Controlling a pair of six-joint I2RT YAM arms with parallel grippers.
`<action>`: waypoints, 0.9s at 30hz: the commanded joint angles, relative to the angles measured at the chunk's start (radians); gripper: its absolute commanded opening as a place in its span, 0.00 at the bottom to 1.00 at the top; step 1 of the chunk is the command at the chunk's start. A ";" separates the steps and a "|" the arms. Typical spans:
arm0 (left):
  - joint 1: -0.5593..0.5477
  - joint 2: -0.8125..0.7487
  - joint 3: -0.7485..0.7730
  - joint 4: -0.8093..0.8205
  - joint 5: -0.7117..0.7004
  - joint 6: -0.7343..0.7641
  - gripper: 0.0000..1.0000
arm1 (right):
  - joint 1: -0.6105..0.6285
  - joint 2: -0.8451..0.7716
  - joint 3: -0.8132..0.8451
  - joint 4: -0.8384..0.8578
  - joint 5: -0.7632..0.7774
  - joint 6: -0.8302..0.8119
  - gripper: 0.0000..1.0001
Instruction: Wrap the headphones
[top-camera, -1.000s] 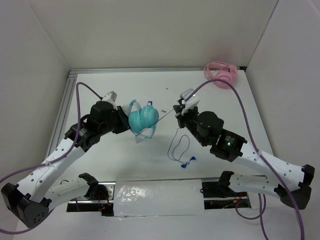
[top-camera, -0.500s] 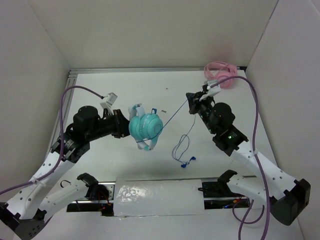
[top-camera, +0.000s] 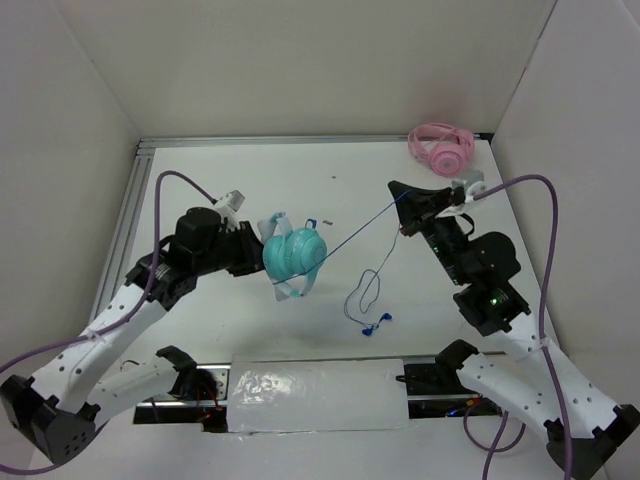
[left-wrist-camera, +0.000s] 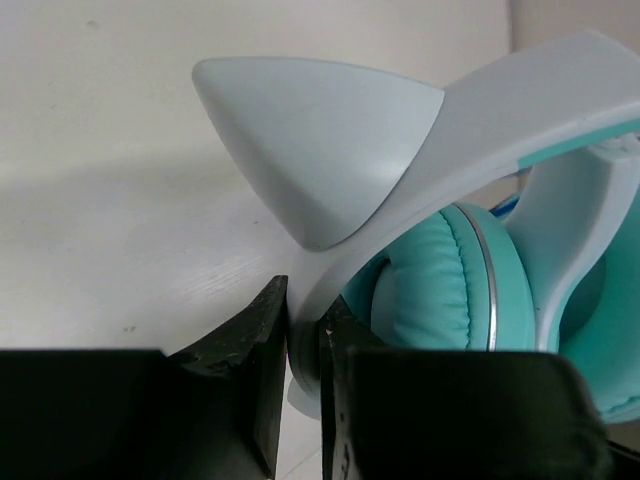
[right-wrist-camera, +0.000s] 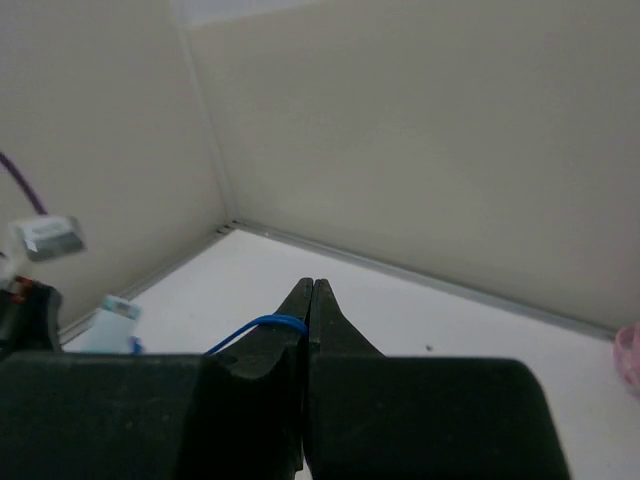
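Observation:
The blue cable (top-camera: 336, 250) goes over the low-hanging teal headphones to my right gripper. My left gripper should raise the headphones (top-camera: 292, 252) so that the cable can go under them.
The teal headphones (top-camera: 292, 253) hang above the table left of centre, held by my left gripper (top-camera: 254, 251), which is shut on their pale headband (left-wrist-camera: 420, 190). The teal ear cushion (left-wrist-camera: 450, 290) shows just right of the black fingers (left-wrist-camera: 262, 350). A thin blue cable (top-camera: 360, 225) runs taut from the headphones up to my right gripper (top-camera: 397, 189), which is shut on the cable (right-wrist-camera: 262, 328). Below it the cable hangs in a loop (top-camera: 364, 290) and ends in a small blue plug (top-camera: 374, 325) lying on the table.
Pink headphones (top-camera: 440, 148) lie at the back right corner. White walls close in the table (top-camera: 330, 180) on three sides, with a metal rail (top-camera: 140, 190) along the left edge. Purple hoses arc off both arms.
My right gripper has carried the cable back and to the right, drawing it taut. The left arm has shifted slightly with the headphones still in its grip.

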 joint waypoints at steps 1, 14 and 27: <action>-0.015 0.042 -0.012 0.024 -0.066 -0.040 0.00 | -0.004 0.005 0.094 -0.039 -0.088 -0.038 0.00; -0.113 0.141 0.042 -0.094 -0.279 -0.095 0.00 | 0.003 0.295 0.384 -0.116 -0.151 -0.074 0.00; -0.118 -0.059 0.045 0.050 -0.128 0.047 0.00 | -0.136 0.272 0.102 -0.065 -0.205 0.089 0.00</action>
